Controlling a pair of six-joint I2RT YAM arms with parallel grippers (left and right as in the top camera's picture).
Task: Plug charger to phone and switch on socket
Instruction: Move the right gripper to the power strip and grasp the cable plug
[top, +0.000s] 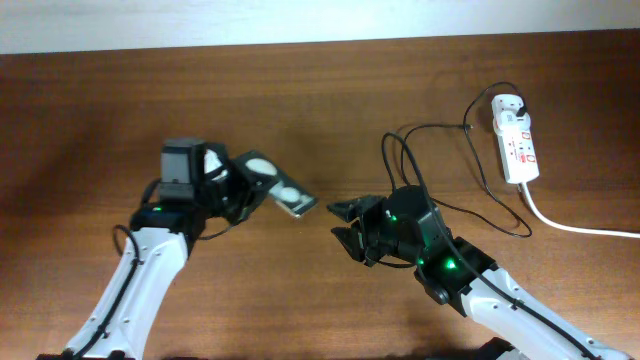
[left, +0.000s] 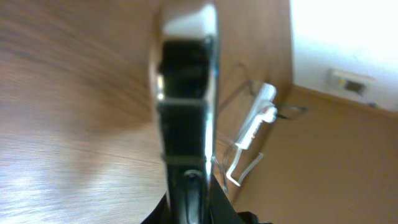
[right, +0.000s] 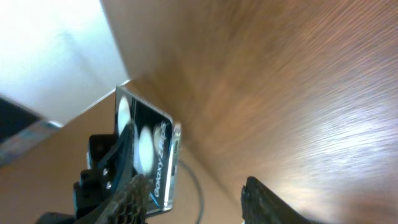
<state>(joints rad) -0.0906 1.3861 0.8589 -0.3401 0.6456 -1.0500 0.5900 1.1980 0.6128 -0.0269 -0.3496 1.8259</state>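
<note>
The robot's right gripper is empty beside the phone's loose end (top: 297, 204), so next the left gripper pulls the phone back while the right gripper gets the charger cable (top: 466, 126).
My left gripper (top: 240, 192) is shut on the phone (top: 275, 183), a black slab with two white round patches, and holds it tilted above the table. In the left wrist view the phone (left: 185, 93) shows edge-on between the jaws. My right gripper (top: 346, 225) is open and empty, just right of the phone's free end. In the right wrist view the phone (right: 152, 155) shows beyond its left finger. The charger (top: 440, 128), a thin black cable, loops from the socket (top: 517, 140) toward my right arm. Its black plug (top: 525, 104) sits at the socket's far end. Its connector tip is hidden.
The socket's thick white cord (top: 580, 228) runs off to the right edge. The socket also shows far off in the left wrist view (left: 258, 118). The brown wooden table (top: 90, 120) meets a white wall at the back.
</note>
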